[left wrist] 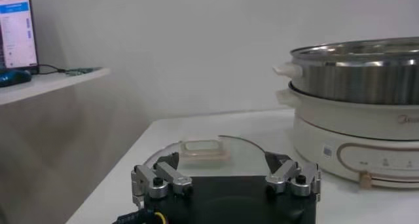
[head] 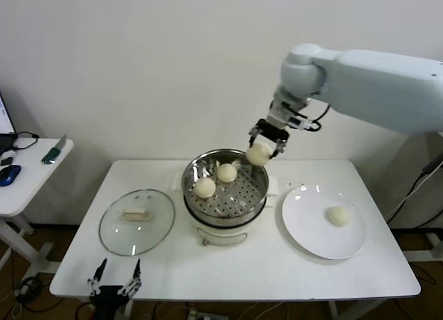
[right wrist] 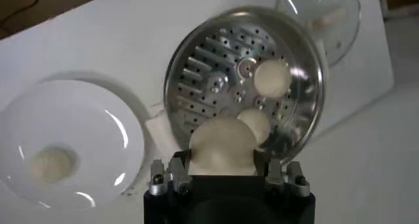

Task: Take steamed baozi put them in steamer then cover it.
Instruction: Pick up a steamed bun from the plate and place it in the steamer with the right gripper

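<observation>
The near part of the steamer's bottom [head: 226, 205] is clear of the other baozi [head: 226, 172], so the robot's right gripper should go on carrying its baozi there until that baozi rests.
My right gripper [head: 263, 149] is shut on a cream-white baozi [head: 258, 154] and holds it in the air over the far right rim of the steamer [head: 225, 195]. In the right wrist view that baozi [right wrist: 221, 147] fills the jaws above the perforated steamer [right wrist: 216, 68]. Two baozi [head: 205, 188] [head: 227, 172] lie in the basket. One more baozi [head: 339, 215] rests on the white plate [head: 304, 233]. The glass cover [head: 137, 221] lies flat on the table left of the steamer. My left gripper [head: 116, 277] hangs open at the table's front left edge.
A white side table [head: 28, 174] at the far left carries a mouse, cables and a green-handled tool. The steamer sits on a white cooker base [left wrist: 353, 137]. A wall stands close behind the table.
</observation>
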`<move>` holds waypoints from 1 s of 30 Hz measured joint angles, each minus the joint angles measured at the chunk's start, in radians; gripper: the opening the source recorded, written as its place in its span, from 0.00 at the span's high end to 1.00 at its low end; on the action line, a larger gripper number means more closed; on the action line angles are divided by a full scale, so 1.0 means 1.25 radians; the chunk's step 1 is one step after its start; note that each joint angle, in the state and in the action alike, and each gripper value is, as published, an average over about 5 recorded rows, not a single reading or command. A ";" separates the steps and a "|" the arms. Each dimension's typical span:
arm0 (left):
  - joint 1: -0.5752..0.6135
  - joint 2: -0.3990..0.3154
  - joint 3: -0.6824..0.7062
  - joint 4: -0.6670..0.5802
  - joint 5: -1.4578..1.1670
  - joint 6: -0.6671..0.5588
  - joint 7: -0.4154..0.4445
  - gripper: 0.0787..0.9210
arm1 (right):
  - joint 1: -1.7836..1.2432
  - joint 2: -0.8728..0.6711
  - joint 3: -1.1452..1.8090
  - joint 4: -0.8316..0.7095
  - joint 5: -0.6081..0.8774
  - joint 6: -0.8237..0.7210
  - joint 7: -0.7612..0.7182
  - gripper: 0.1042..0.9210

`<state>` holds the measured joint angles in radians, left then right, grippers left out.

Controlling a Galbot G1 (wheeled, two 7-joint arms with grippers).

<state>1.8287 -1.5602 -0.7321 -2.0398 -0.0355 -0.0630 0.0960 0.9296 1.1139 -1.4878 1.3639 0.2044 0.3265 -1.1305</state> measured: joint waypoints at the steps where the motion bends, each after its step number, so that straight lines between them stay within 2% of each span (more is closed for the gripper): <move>1: 0.000 0.000 -0.001 0.000 -0.001 0.000 0.000 0.12 | -0.003 0.016 0.000 0.000 -0.005 0.006 0.001 0.34; 11: 0.003 -0.001 -0.013 -0.005 -0.011 -0.001 0.000 0.12 | -0.072 0.117 -0.018 -0.006 -0.060 0.030 0.015 0.34; 30: 0.006 0.000 -0.024 -0.009 -0.019 -0.001 -0.001 0.12 | -0.208 0.168 -0.032 -0.039 -0.144 0.022 0.039 0.34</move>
<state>1.8365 -1.5608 -0.7625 -2.0516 -0.0587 -0.0645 0.0953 0.6695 1.3233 -1.5272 1.3153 0.0241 0.3543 -1.0815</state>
